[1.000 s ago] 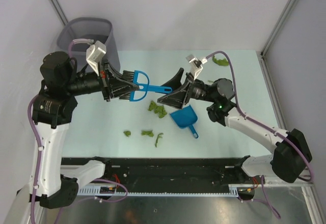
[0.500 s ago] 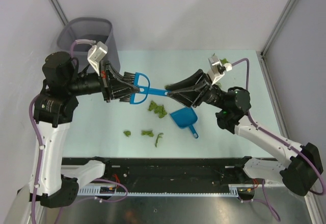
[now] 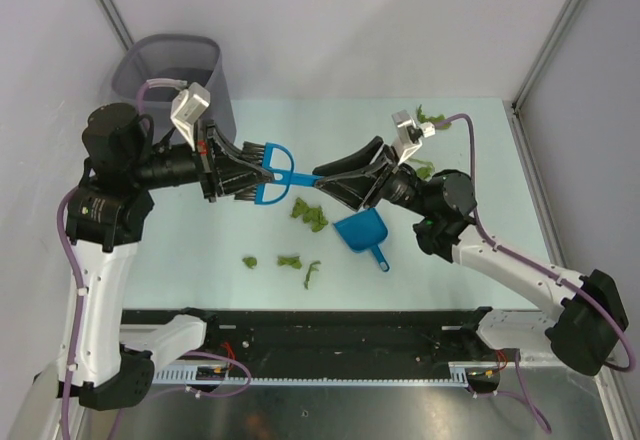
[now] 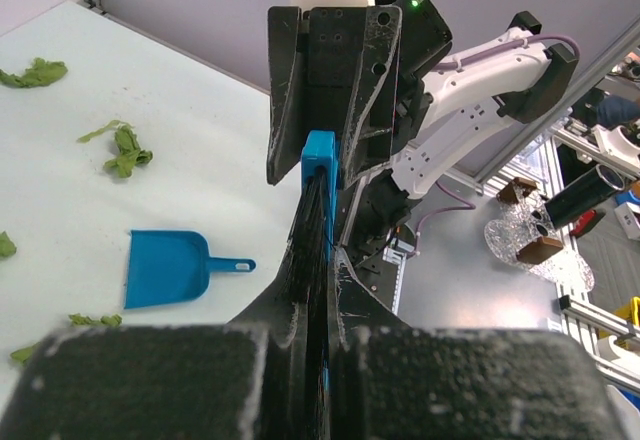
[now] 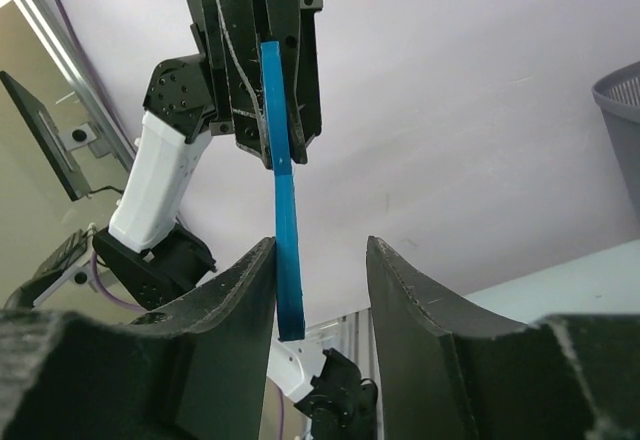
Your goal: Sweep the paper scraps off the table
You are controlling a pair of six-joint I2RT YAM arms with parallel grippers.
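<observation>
The robot's left gripper is holding the brush by its bristles (image 3: 252, 172), so next the right gripper takes the brush's handle to free the left gripper for the dustpan's handle (image 3: 379, 257).
My left gripper (image 3: 258, 172) is shut on the bristle end of a blue brush (image 3: 280, 170) and holds it level above the table (image 3: 190, 250). In the left wrist view the brush (image 4: 318, 185) runs out from the gripper (image 4: 325, 252). My right gripper (image 3: 325, 182) is closing, its jaws on either side of the brush handle's tip (image 5: 285, 210), which lies close against one finger (image 5: 235, 300). Green paper scraps lie on the table: a clump (image 3: 309, 213) under the brush, three (image 3: 290, 260) nearer the front, and more at the back right (image 3: 432, 117).
A blue dustpan (image 3: 362, 232) lies on the table below the right gripper, and it shows in the left wrist view (image 4: 165, 268). A grey mesh wastebasket (image 3: 175, 65) stands on the table, at its back left corner. A metal frame post (image 3: 545, 50) rises at the back right.
My right arm swung its wrist out to the right and back, and its jaws, now higher, are closing on the brush handle's tip. My left arm and the brush have barely moved.
</observation>
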